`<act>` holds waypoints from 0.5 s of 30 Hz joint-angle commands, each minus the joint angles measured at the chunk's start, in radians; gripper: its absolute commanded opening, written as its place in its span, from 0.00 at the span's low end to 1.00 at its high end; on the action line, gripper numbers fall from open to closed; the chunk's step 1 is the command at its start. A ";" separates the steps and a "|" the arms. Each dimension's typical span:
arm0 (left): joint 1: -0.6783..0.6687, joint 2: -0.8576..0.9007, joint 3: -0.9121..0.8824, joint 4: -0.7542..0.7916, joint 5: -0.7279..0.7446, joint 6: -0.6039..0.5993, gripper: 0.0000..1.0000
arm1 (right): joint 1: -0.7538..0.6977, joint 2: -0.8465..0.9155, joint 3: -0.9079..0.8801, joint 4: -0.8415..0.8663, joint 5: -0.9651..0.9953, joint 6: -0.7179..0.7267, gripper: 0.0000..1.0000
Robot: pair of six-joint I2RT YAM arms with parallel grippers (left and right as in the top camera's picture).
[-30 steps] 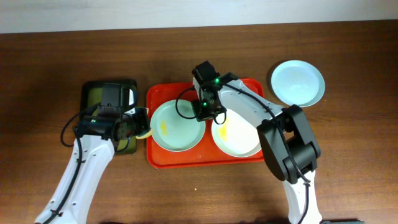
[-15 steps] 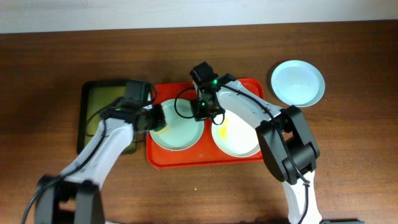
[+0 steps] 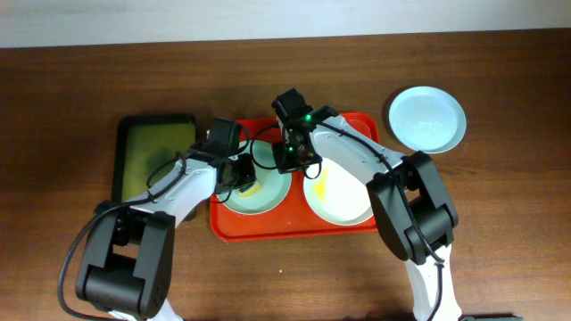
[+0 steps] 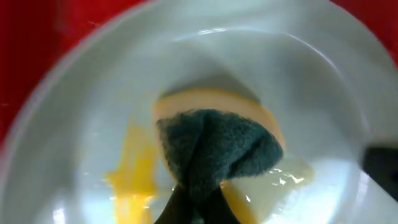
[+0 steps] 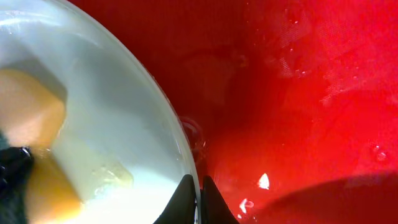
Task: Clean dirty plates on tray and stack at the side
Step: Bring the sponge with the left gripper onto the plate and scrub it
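Observation:
Next, I wipe the sponge back across the mint plate (image 3: pixel 265 198) with my left gripper before my right gripper picks up the plate, because a yellow smear (image 4: pixel 134 169) is next to the sponge.
A pale mint plate (image 3: pixel 268 201) and a white plate (image 3: pixel 346 203) with a yellow smear lie on the red tray (image 3: pixel 294 234). My left gripper (image 3: pixel 244 178) is shut on a yellow sponge with a dark green pad (image 4: pixel 217 149). It presses the sponge into the mint plate (image 4: pixel 298 81) beside a yellow smear (image 4: pixel 134 171). My right gripper (image 3: pixel 290 160) is shut on that plate's rim (image 5: pixel 194 193), one finger inside the plate (image 5: pixel 93 93) and one over the tray (image 5: pixel 298 93). Another mint-blue plate (image 3: pixel 427 119) lies on the table at the far right, off the tray.
A dark green-black tray (image 3: pixel 156 156) lies left of the red tray. Brown table runs all around, with a white wall edge along the back.
My left gripper has moved right with the sponge, from the green tray's edge onto the mint plate. The right gripper has stayed on the plate's rim.

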 commanded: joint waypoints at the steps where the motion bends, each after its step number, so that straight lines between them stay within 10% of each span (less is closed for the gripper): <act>1: 0.045 0.026 -0.022 -0.102 -0.380 -0.009 0.00 | 0.011 0.017 -0.012 -0.004 0.036 0.009 0.04; 7: 0.066 -0.099 -0.021 -0.119 -0.402 -0.009 0.00 | 0.011 0.017 -0.012 -0.004 0.036 0.009 0.04; 15: 0.064 -0.174 -0.022 -0.027 0.003 -0.010 0.00 | 0.011 0.017 -0.012 0.003 0.035 0.009 0.04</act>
